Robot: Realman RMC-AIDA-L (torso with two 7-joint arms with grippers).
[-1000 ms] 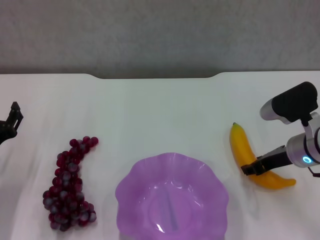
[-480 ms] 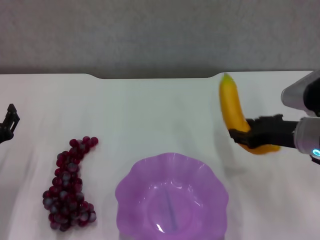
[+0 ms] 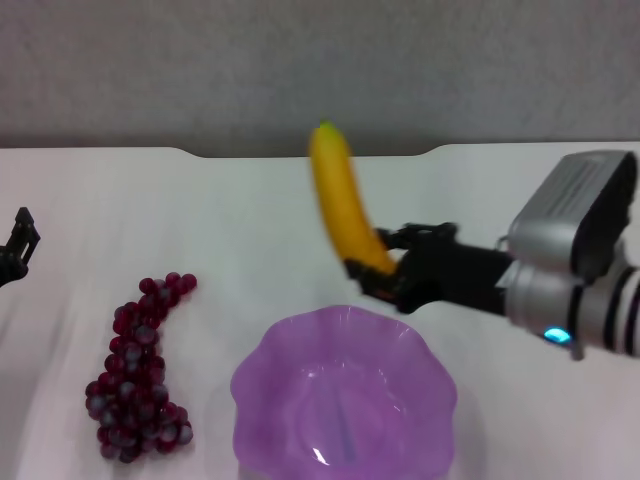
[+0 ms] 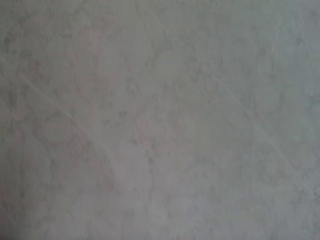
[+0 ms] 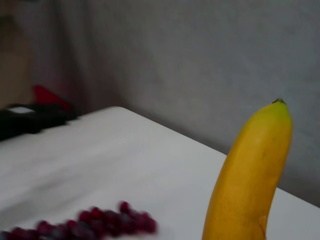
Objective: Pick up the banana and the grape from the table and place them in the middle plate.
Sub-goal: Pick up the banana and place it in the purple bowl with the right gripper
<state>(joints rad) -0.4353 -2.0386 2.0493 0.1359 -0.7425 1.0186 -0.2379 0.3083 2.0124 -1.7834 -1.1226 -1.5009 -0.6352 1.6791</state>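
The banana's lower end point(image 3: 362, 248) is clear of the purple plate's far rim and the plate is empty, so my right gripper should go on bringing the banana down toward the purple plate's middle point(image 3: 345, 405) until it rests inside.
My right gripper point(image 3: 383, 272) is shut on the lower end of the yellow banana point(image 3: 342, 202) and holds it in the air, stem tip up, just behind the far rim of the purple scalloped plate point(image 3: 290, 345). The banana stands at the lower right of the right wrist view point(image 5: 249, 175). The bunch of dark red-purple grapes point(image 3: 140, 355) lies on the white table point(image 3: 250, 230) to the left of the plate; it also shows in the right wrist view point(image 5: 95, 222). My left gripper point(image 3: 18, 245) rests at the left edge of the table, away from the grapes.
The table's far edge has a dark notch point(image 3: 310, 153) in front of a grey wall. The left wrist view shows only a blank grey surface. My left arm shows as a dark shape in the right wrist view point(image 5: 30, 120).
My right gripper has lifted the banana off the table at the right and carried it left to just behind the plate. The left arm has barely moved.
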